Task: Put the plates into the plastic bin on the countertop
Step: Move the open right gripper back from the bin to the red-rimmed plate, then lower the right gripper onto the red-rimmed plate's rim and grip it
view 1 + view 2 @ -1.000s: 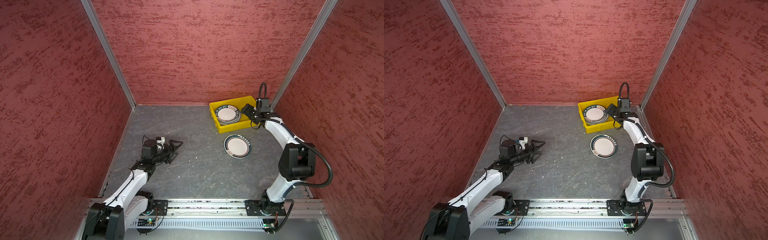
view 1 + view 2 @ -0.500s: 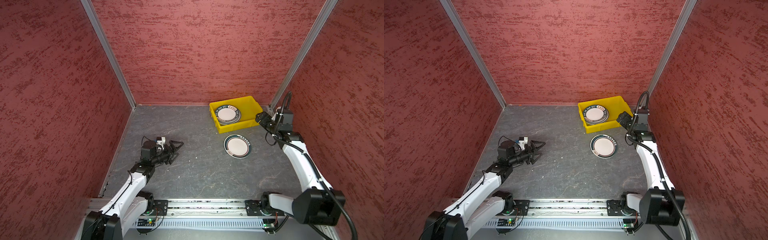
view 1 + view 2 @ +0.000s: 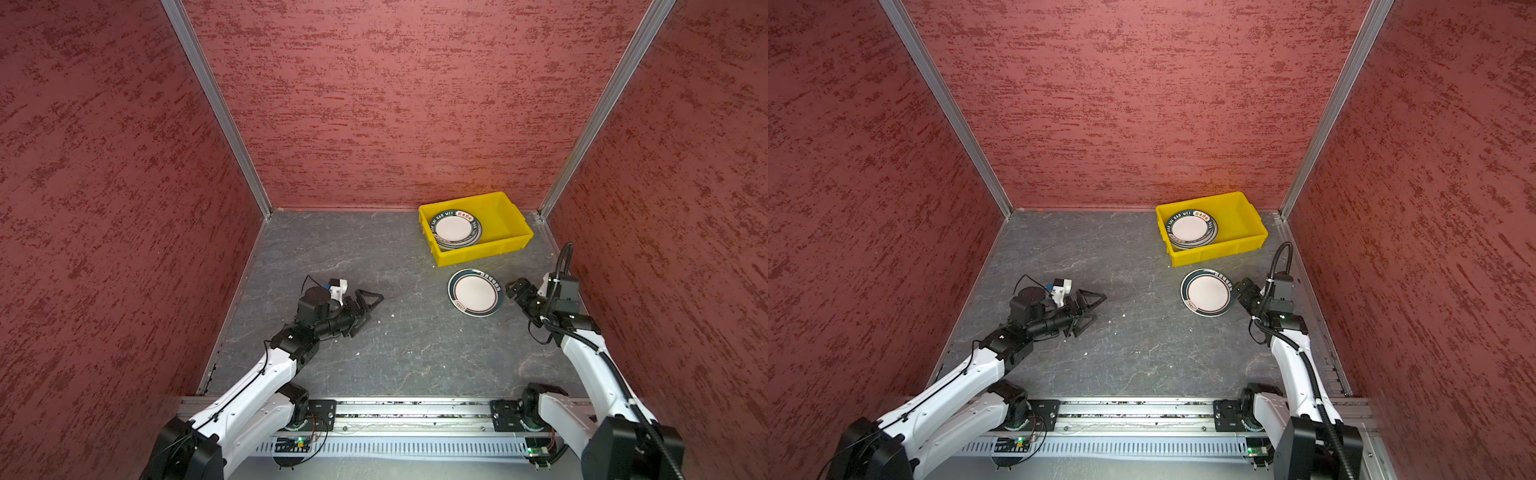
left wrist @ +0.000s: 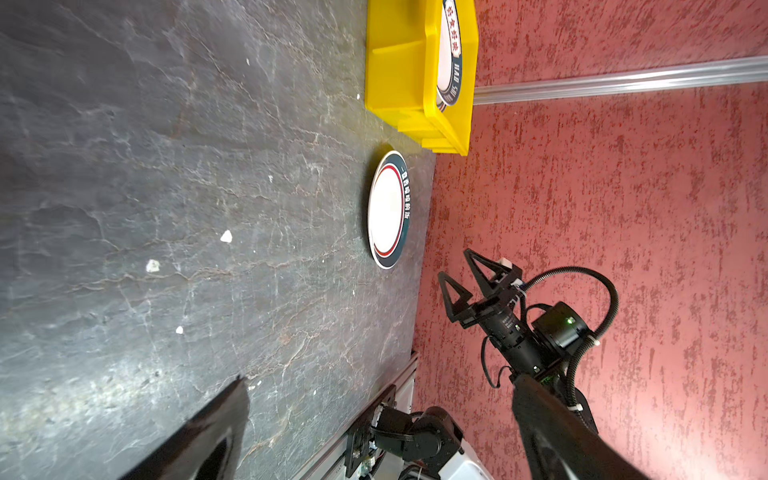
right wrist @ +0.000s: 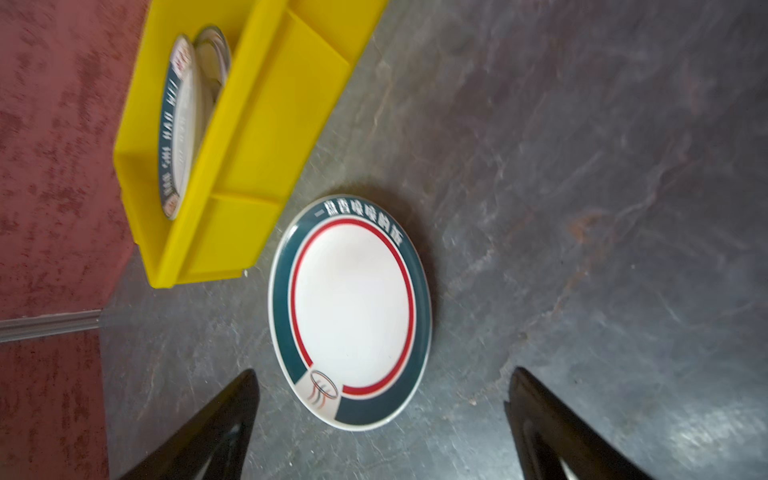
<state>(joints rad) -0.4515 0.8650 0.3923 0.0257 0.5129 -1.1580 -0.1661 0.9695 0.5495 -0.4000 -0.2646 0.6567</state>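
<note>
The plate's near rim (image 3: 496, 308) is clear of the yellow bin and faces the open fingers of my right gripper. I should continue to go down until the fingers are on both sides of that rim.
A yellow plastic bin (image 3: 482, 252) (image 3: 1219, 251) stands at the back right of the dark countertop (image 3: 415, 353). It holds stacked plates (image 3: 455, 227) (image 3: 1190, 228) (image 5: 178, 124), white with dark green rims. One more plate (image 3: 475, 292) (image 3: 1207, 292) (image 4: 388, 210) (image 5: 351, 307) of the same colours, with a red ring, lies flat just in front of the bin. My right gripper (image 3: 513, 291) (image 3: 1241, 290) (image 4: 457, 270) (image 5: 384, 370) hovers open right beside this plate, whose near rim shows between the fingers without touching them. My left gripper (image 3: 368, 301) (image 3: 1092, 301) is open and empty, low over the countertop's left middle.
Red textured walls close in three sides, with metal posts (image 3: 598, 108) in the back corners. The bin's right half (image 3: 498, 220) holds nothing. Small white crumbs (image 4: 226, 237) lie on the slab. A metal rail (image 3: 415, 409) with both arm bases runs along the front.
My right arm has swung back from over the bin towards the front and come down beside the loose plate. The left arm has barely moved.
</note>
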